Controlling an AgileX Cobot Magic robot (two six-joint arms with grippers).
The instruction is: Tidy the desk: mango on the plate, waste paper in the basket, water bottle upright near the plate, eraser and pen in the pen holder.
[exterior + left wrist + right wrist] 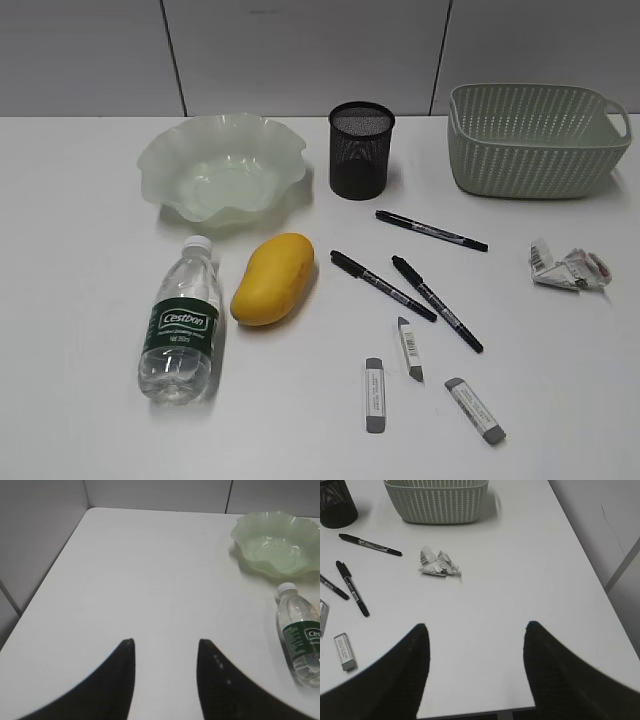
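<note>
The yellow mango (273,279) will come to rest on its side inside the pale green plate when I lower it there, because the plate's wavy rim rises around a hollow (222,185).
A yellow mango (272,278) lies next to a water bottle (183,325) that lies on its side; the bottle also shows in the left wrist view (300,632). A pale green wavy plate (222,167) (276,542) stands behind them. A black mesh pen holder (360,149) (335,502) and a green basket (534,140) (437,500) stand at the back. Three black pens (431,230) (382,285) (436,302) and three erasers (375,394) (410,348) (475,409) lie in the middle. Crumpled waste paper (568,268) (438,564) lies at the right. My left gripper (165,642) and right gripper (475,627) are open and empty, out of the exterior view.
The white table (90,300) meets a grey wall at the back. Its left edge shows in the left wrist view (47,580). Its right and front edges show in the right wrist view (600,590).
</note>
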